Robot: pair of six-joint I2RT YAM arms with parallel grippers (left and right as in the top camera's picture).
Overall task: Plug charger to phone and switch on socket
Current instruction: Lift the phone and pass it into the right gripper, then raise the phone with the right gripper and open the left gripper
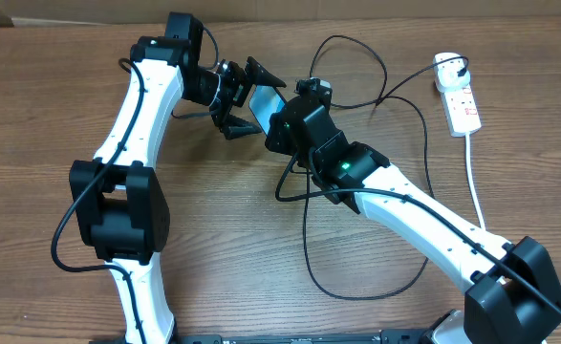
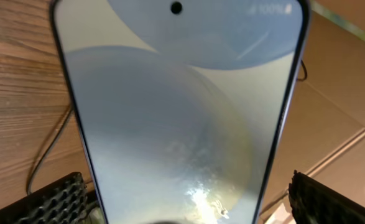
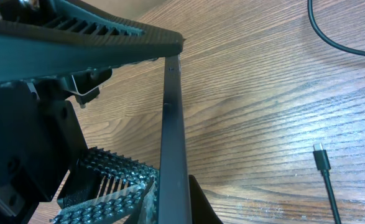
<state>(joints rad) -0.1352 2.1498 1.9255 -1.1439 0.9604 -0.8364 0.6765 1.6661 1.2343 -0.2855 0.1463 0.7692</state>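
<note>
My left gripper's fingers are crowded across the phone's screen (image 2: 176, 124), so next my left gripper moves back while my right gripper lifts the phone and holds out its loose end (image 1: 265, 92).
The phone (image 1: 263, 99), with a light blue screen and dark edges, is held tilted above the table at the back centre. My right gripper (image 3: 170, 200) is shut on the phone (image 3: 172, 137), which shows edge-on between its ribbed pads (image 3: 110, 186). My left gripper (image 2: 182, 208) is open. Its fingers (image 2: 56, 198) stand on either side of the phone's screen (image 2: 176, 112), clear of its edges. The charger's connector tip (image 3: 320, 155) lies loose on the wood. Its black cable (image 1: 309, 239) loops across the table to a white adapter (image 1: 447, 65) plugged into the socket (image 1: 463, 107).
The socket's thick white cord (image 1: 473, 182) runs toward the front along the right side. The black cable makes wide loops (image 1: 395, 91) between the right arm and the socket. The two wrists (image 1: 304, 119) are crowded together around the phone.
</note>
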